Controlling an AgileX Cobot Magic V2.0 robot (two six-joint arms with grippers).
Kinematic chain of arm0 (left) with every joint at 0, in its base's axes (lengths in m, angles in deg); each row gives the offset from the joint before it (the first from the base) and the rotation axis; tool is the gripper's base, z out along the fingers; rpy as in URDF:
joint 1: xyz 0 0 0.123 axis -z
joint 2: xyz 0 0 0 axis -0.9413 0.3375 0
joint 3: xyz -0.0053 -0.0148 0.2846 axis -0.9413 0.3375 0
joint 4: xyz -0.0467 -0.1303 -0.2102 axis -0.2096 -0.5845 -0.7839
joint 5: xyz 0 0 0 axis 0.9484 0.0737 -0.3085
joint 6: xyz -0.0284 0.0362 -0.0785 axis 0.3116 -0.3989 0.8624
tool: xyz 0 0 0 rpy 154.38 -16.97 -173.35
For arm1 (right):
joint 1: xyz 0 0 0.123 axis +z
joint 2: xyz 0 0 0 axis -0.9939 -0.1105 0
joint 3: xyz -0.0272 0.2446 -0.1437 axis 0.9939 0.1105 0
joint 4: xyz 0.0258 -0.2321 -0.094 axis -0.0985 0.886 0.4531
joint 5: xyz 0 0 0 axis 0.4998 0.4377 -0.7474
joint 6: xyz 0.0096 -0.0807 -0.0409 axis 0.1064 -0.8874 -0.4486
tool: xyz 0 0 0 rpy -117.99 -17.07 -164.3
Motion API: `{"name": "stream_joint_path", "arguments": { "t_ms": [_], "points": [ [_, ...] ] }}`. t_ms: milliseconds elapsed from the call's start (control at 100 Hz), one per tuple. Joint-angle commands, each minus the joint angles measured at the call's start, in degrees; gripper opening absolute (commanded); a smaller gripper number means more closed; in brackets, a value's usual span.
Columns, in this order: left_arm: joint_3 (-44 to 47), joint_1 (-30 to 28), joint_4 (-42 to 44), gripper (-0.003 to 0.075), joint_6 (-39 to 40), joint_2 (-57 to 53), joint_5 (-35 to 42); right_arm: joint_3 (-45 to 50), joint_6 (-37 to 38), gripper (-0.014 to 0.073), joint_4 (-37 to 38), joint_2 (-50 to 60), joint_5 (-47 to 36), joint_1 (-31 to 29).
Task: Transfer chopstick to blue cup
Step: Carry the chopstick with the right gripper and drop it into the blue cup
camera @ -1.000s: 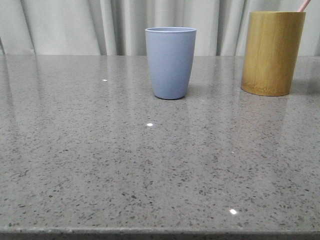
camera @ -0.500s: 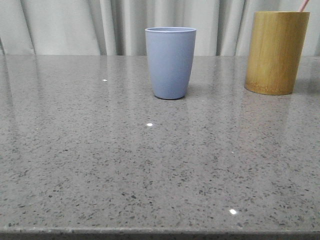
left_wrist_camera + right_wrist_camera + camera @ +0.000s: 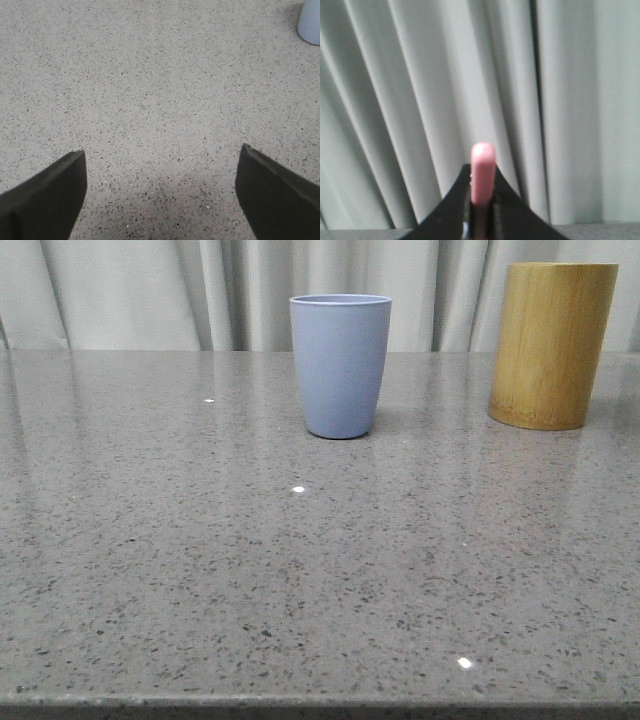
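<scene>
My right gripper should keep going to the cup's opening (image 3: pixel 340 300) and let go inside it, with the pink chopstick gripped and the blue cup upright and open (image 3: pixel 340 366).
The blue cup (image 3: pixel 341 365) stands upright at the middle back of the grey table; its edge also shows in the left wrist view (image 3: pixel 310 22). In the right wrist view my right gripper (image 3: pixel 482 192) is shut on a pale pink chopstick (image 3: pixel 483 170), whose rounded end sticks out between the fingers against the curtain. No chopstick and no gripper shows in the front view. In the left wrist view my left gripper (image 3: pixel 160 165) is open and empty above bare table.
A yellow-brown bamboo holder (image 3: pixel 551 345) stands at the back right, to the right of the blue cup. A pale pleated curtain (image 3: pixel 150 290) hangs behind the table. The speckled grey tabletop (image 3: pixel 300 570) stretches to the front edge.
The pink chopstick tip that showed above the bamboo holder's rim has gone from the front view. The holder shifted slightly to the right, then stayed.
</scene>
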Motion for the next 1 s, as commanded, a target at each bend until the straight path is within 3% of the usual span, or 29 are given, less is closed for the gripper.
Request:
{"name": "stream_joint_path", "arguments": {
  "t_ms": [0,410,790,880,990],
  "points": [
    [-1.4,-0.2,-0.1,0.0589,0.5,-0.1,3.9,-2.9,-0.1,-0.0069,0.7,1.5,-3.1,3.4],
    [-1.4,-0.2,-0.1,0.0589,0.5,-0.1,3.9,-3.1,-0.1,-0.0069,0.7,-5.3,-4.0,16.4],
    [-1.4,-0.2,-0.1,0.0589,0.5,-0.1,3.9,-3.1,-0.1,-0.0056,0.7,-12.7,-3.9,17.9],
    [-1.4,-0.2,-0.1,0.0589,0.5,-0.1,3.9,-3.1,-0.1,0.0022,0.7,-12.9,-3.8,17.9],
    [-1.4,-0.2,-0.1,0.0589,0.5,-0.1,4.0,-3.1,-0.1,0.0214,0.7,-12.9,-3.9,17.9]
  ]
}}
